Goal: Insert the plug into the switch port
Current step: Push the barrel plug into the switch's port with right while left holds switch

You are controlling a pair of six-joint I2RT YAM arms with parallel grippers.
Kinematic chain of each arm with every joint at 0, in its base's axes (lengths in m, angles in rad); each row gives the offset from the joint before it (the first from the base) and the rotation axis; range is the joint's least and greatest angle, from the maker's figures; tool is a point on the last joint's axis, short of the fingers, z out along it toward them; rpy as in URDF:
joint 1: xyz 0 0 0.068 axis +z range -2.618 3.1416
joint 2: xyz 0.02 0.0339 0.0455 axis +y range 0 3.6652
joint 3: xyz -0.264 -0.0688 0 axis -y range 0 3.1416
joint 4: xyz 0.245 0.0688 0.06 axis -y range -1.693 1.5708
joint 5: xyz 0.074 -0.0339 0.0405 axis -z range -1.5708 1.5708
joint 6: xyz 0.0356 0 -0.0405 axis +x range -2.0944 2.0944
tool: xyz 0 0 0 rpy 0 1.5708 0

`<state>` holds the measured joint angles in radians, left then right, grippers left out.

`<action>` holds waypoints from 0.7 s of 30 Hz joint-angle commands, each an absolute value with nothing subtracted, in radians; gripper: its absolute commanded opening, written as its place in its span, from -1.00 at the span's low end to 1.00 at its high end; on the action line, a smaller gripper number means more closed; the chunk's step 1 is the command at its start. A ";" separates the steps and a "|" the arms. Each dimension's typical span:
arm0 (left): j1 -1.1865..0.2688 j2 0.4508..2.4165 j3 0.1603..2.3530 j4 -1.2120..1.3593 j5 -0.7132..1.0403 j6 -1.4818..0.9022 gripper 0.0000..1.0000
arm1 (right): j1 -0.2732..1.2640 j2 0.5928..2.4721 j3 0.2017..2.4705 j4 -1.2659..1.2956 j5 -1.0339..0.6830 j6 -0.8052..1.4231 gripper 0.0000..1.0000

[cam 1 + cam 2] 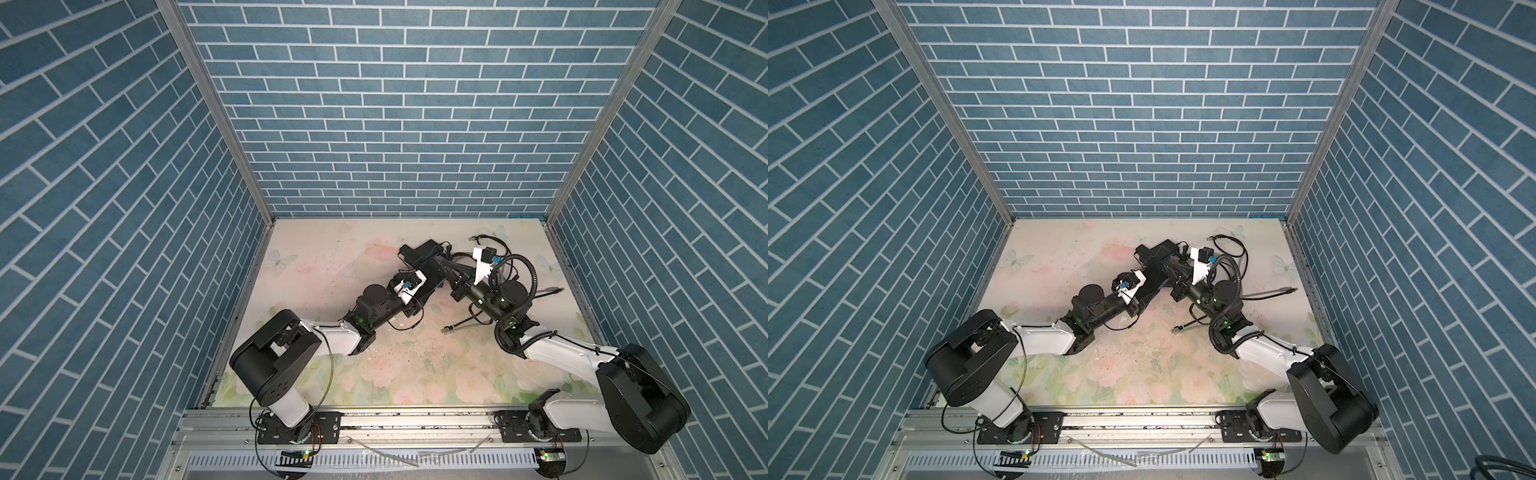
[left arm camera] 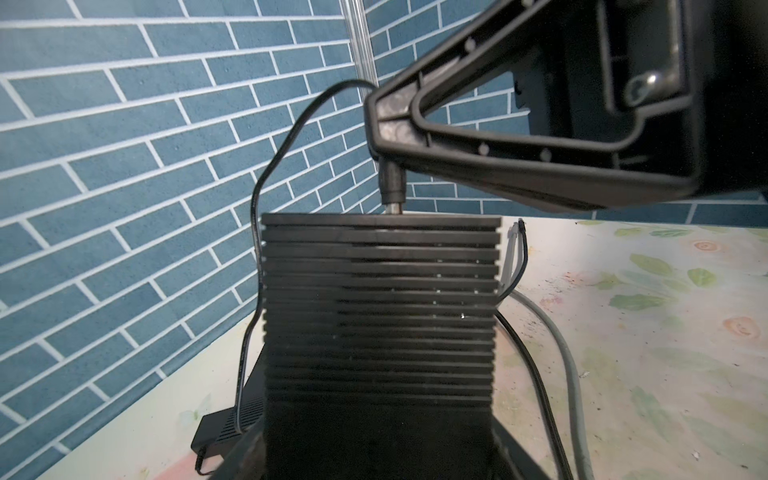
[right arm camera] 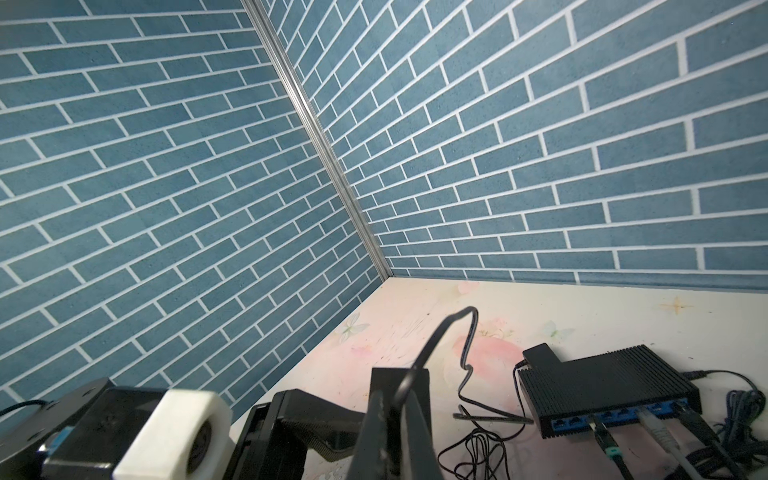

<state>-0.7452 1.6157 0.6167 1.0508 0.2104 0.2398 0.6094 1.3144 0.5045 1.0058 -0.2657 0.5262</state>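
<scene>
I should push the plug fully in with my right gripper (image 2: 392, 184) before my left gripper lowers the switch, because the plug's metal tip (image 2: 392, 208) still shows at the switch's end.
In the left wrist view a black ribbed switch (image 2: 380, 299) stands between the jaws of my left gripper (image 2: 380, 457), which grips its sides. My right gripper (image 2: 384, 124) is shut on a black barrel plug (image 2: 391, 183) at the switch's far end. The plug's metal tip meets that end, with a short piece still showing. Its thin black cable (image 2: 266, 174) loops up and hangs down to the table. In both top views the two grippers (image 1: 432, 272) (image 1: 446, 266) meet mid-table toward the back. In the right wrist view the cable rises from between the shut fingers (image 3: 411, 419).
A second black box (image 3: 606, 382) with blue ports lies on the table, network cables (image 3: 656, 432) plugged into it and a black adapter (image 3: 540, 355) behind it. Loose cables (image 1: 457, 328) (image 1: 548, 293) lie around my right arm. Blue brick walls enclose the floral table (image 1: 374, 374).
</scene>
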 commanded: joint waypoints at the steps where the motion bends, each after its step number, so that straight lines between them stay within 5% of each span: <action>1: -0.778 1.504 0.742 1.407 0.288 0.237 -0.11 | 0.680 1.392 0.446 0.662 -0.366 0.514 -1.00; 21: -0.777 1.465 0.832 1.407 0.197 0.205 -0.14 | 0.749 1.452 0.510 0.541 -0.323 0.522 -1.00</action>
